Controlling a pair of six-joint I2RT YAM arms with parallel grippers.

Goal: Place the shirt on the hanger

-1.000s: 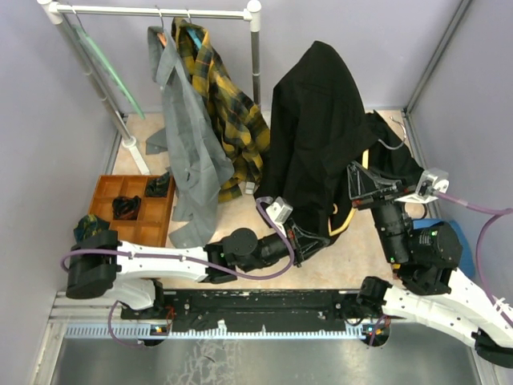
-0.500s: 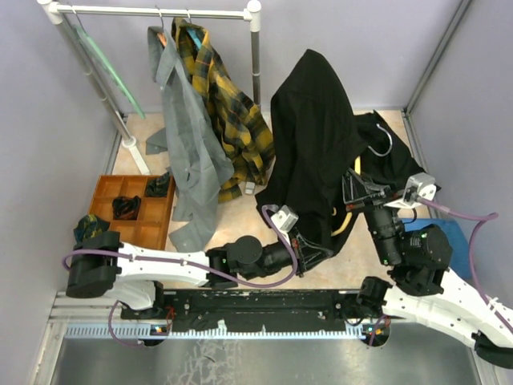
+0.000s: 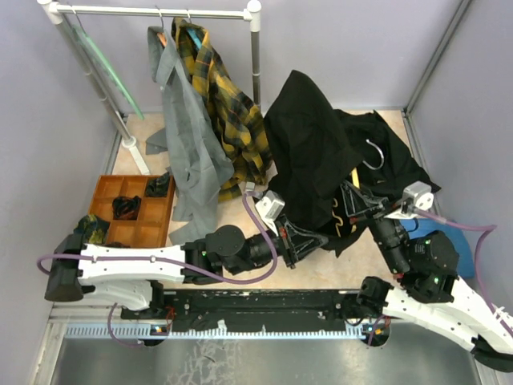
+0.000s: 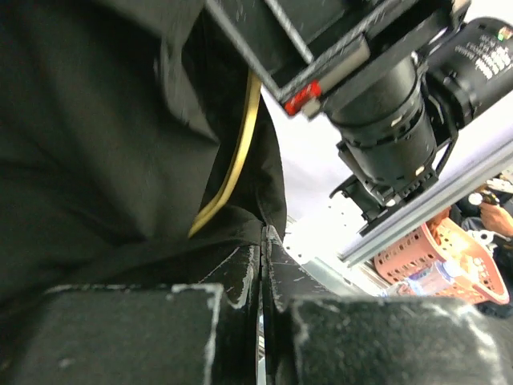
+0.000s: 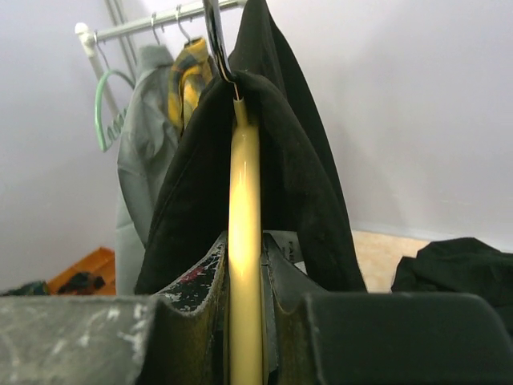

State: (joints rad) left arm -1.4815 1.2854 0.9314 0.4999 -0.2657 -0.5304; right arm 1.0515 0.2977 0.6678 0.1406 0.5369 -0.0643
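My right gripper should turn the yellow hanger toward my left gripper, because the black shirt's peak is pointing toward the rack. My left gripper will then pull the shirt straight.
The black shirt hangs in a peaked heap over the yellow hanger, whose silver hook points to the right. My right gripper is shut on the hanger's bar. In the right wrist view the yellow hanger runs upright between the fingers, with the shirt draped over its top. My left gripper is shut on the shirt's lower edge. In the left wrist view the jaws pinch black fabric just below the curved hanger bar.
A clothes rack at the back carries a grey shirt, a yellow-and-black plaid shirt and a pale green hanger. Another black garment lies on the table at the right. An orange tray sits at the left.
My right arm has drawn back slightly toward the near edge, and my left has risen. The shirt and hanger have come lower and left with them, and the hook now lies over the other black garment.
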